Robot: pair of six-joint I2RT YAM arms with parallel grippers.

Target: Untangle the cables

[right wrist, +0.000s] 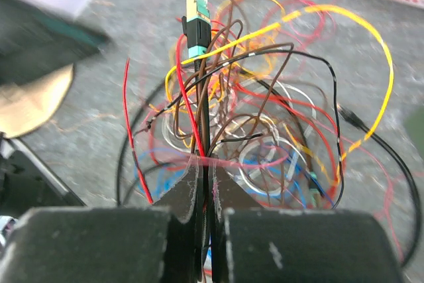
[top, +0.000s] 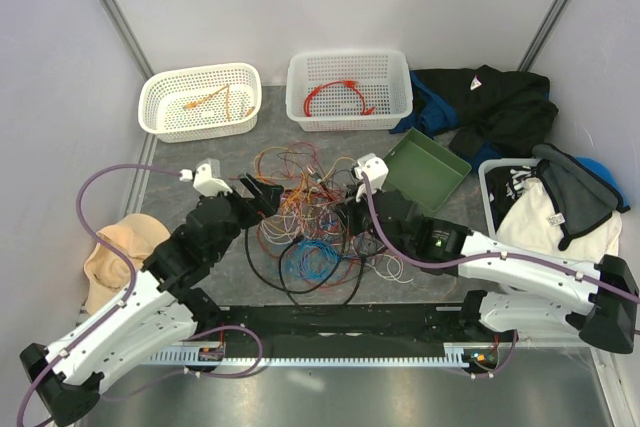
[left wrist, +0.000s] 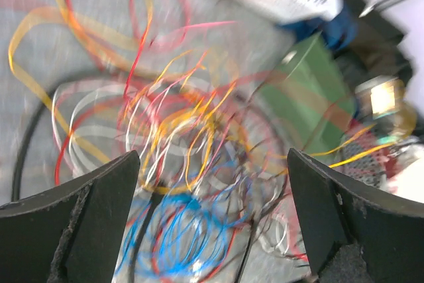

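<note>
My left gripper should pull the red wire [right wrist: 181, 79] up out of the tangle, because my right gripper is pinching red and brown wires [right wrist: 198, 138] together with the black cable.
The cables [top: 305, 219] lie in a loose tangle of red, orange, yellow, blue, white and black wire on the grey mat in the middle. My left gripper [top: 262, 195] hovers at the tangle's left side. In the left wrist view it [left wrist: 212, 164] stands wide open over blurred blue and yellow loops [left wrist: 179, 223], with nothing between its fingers. My right gripper [top: 345, 209] is at the tangle's right side. In its wrist view it [right wrist: 207, 164] is shut on a black cable [right wrist: 205, 117] that runs up to a teal and black plug [right wrist: 196, 21]. Red and brown wires pass beside that cable.
Two white baskets stand at the back: the left one [top: 200, 73] holds an orange cable, the right one [top: 348, 55] a red cable. A green box [top: 440, 152] sits right of the tangle. Dark clothes [top: 500, 102] and a white bin [top: 490, 172] of clothes fill the right side. A beige cloth [top: 120, 257] lies at left.
</note>
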